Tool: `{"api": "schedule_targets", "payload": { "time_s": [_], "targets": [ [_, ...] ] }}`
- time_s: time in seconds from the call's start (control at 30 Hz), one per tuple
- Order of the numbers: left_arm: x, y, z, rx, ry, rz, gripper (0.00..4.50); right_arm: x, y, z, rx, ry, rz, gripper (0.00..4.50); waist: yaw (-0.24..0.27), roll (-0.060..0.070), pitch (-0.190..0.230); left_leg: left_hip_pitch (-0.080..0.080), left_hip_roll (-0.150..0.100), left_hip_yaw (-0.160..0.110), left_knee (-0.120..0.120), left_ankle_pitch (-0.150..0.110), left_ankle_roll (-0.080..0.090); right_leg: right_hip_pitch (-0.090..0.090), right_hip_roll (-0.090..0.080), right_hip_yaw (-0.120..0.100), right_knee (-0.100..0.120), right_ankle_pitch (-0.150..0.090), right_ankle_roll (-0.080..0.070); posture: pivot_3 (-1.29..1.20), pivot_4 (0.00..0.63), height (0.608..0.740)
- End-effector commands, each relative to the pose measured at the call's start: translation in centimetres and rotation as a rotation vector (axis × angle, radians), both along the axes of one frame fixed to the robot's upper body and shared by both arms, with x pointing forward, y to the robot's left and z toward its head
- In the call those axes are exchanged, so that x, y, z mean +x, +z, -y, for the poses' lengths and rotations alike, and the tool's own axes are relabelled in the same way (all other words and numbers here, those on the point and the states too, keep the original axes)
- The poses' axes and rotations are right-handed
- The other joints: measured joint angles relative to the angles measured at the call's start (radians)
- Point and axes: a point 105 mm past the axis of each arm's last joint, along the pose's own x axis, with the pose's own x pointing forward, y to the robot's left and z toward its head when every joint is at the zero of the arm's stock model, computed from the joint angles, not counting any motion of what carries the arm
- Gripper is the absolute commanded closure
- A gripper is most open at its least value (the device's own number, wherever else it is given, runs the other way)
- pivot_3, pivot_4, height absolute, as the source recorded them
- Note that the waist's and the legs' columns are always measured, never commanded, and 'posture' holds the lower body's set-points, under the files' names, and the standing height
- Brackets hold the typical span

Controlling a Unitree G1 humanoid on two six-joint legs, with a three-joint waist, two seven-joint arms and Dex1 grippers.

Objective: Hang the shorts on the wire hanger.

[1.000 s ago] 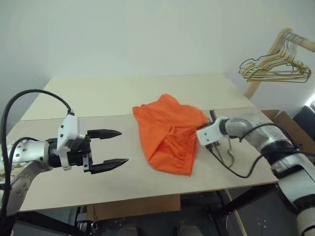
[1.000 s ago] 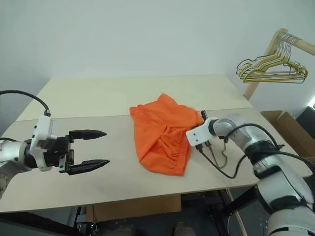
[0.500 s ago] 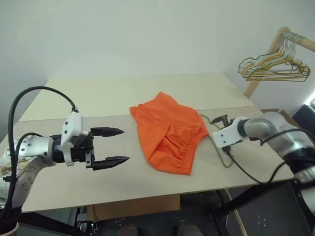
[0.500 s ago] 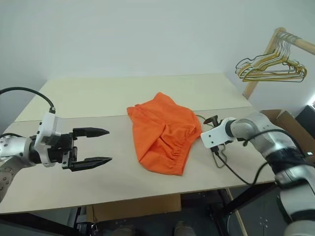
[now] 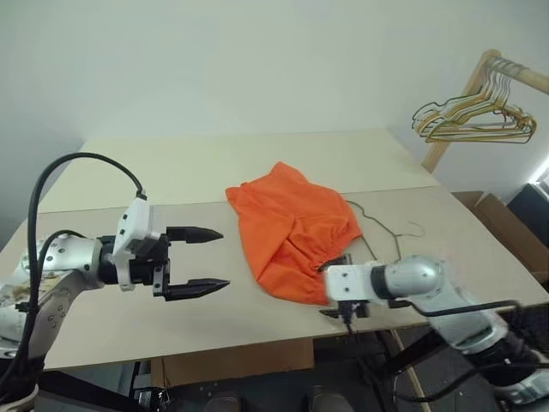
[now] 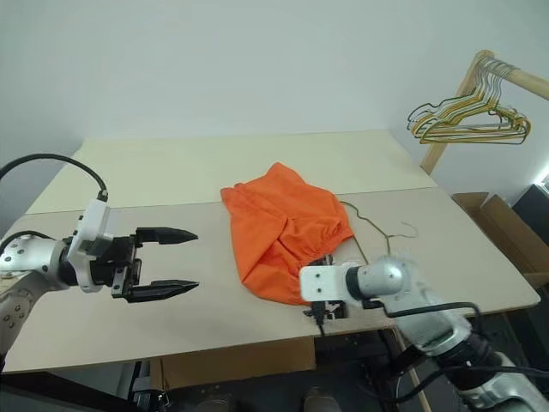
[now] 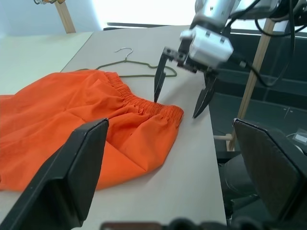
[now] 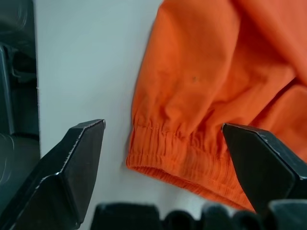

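The orange shorts [image 5: 273,208] will open out wide and smooth when I pull them between my grippers, because loose folds [image 5: 298,239] overlap across their middle.
The bright orange shorts [image 5: 292,225] lie crumpled in the middle of the table, gathered waistband toward the front right. Just right of them the thin wire hanger [image 5: 378,226] lies flat on the board, touched by nothing. My right gripper [image 7: 176,106] is open at the table's front edge. Its two fingers point down and straddle the near end of the waistband [image 8: 182,153] without closing on it. My left gripper [image 5: 223,257] hovers open and empty over the table, left of the shorts and pointing toward them.
A wooden rack [image 5: 459,120] at the far right carries a bunch of yellowish and dark hangers [image 5: 476,124]. A cardboard box [image 5: 502,219] sits beyond the table's right edge. A seam [image 5: 171,202] runs across the table behind the grippers.
My right gripper has opened and swung back from beside the hanger to the front edge at the waistband's end, rolling as it went. The left gripper has drifted slightly right, toward the shorts.
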Motion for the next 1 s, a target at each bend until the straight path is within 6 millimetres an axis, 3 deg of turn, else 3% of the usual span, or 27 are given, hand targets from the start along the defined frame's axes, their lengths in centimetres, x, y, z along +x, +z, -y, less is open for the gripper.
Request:
{"api": "schedule_targets", "payload": {
  "time_s": [0.03, 0.07, 0.17, 0.43, 0.57, 0.73, 0.83, 1.0],
  "targets": [
    [0.1, 0.6, 0.2, 0.006, -0.022, 0.042, 0.0, 1.4, 0.1, -0.6, -0.044, -0.077, 0.072, 0.01, 0.0, 0.0, 0.0, 0.0, 0.0, 0.0, 0.0, 0.0, 0.0, 0.0, 0.0, 0.0, 0.0, 0.0, 0.0, 0.0, 0.0, 0.74],
    [0.1, 0.6, 0.2, 0.008, -0.025, 0.044, 0.0, 1.6, -0.1, -0.7, -0.059, -0.096, 0.081, 0.01, -0.001, 0.0, 0.0, -0.001, 0.0, 0.0, 0.0, 0.0, 0.0, -0.001, 0.0, 0.0, 0.0, 0.0, 0.0, 0.0, 0.0, 0.74],
    [0.0, 0.6, 0.3, 0.012, -0.03, 0.046, 0.0, 2.2, -0.3, -1.0, -0.08, -0.133, 0.111, 0.59, -0.002, 0.0, 0.0, -0.002, 0.0, 0.0, 0.0, 0.0, 0.0, -0.002, 0.0, 0.0, 0.0, 0.0, 0.0, 0.01, 0.0, 0.74],
    [0.2, 0.5, 0.5, 0.014, -0.038, 0.054, 0.0, 3.1, -0.4, -1.8, -0.104, -0.15, 0.174, 3.26, 0.0, 0.0, 0.0, -0.003, 0.0, 0.0, 0.0, 0.0, 0.0, -0.002, 0.0, 0.0, 0.0, 0.0, 0.0, 0.01, 0.0, 0.74],
    [0.3, 0.5, 0.5, 0.012, -0.038, 0.056, 0.0, 3.6, -0.5, -1.0, -0.146, -0.093, 0.269, 4.49, 0.0, 0.0, 0.0, -0.003, -0.001, 0.0, 0.0, 0.0, 0.0, -0.002, 0.0, 0.0, 0.0, 0.0, 0.0, 0.01, 0.0, 0.74],
    [0.3, 0.4, 0.5, 0.01, -0.036, 0.056, 0.0, 6.2, 0.3, 0.0, -0.185, -0.02, 0.459, 4.49, -0.003, 0.0, 0.0, -0.003, -0.001, 0.0, 0.0, 0.0, 0.0, -0.002, 0.0, -0.001, 0.0, 0.0, 0.0, 0.01, 0.0, 0.74],
    [0.3, 0.3, 0.7, 0.007, -0.036, 0.059, 0.0, 8.0, 1.7, -1.2, -0.132, 0.055, 0.575, 4.49, -0.02, 0.0, 0.0, -0.003, -0.001, 0.0, 0.0, 0.0, -0.001, -0.002, 0.001, 0.0, 0.0, 0.0, 0.0, 0.01, 0.0, 0.74],
    [0.5, 0.2, 0.9, 0.016, -0.037, 0.073, 0.0, 6.7, 2.7, -3.0, -0.002, 0.237, 0.564, 4.49, -0.028, 0.0, 0.0, -0.003, 0.0, -0.002, -0.001, 0.001, -0.001, -0.002, 0.001, 0.0, 0.0, 0.0, 0.0, 0.02, 0.0, 0.74]
  ]
}}
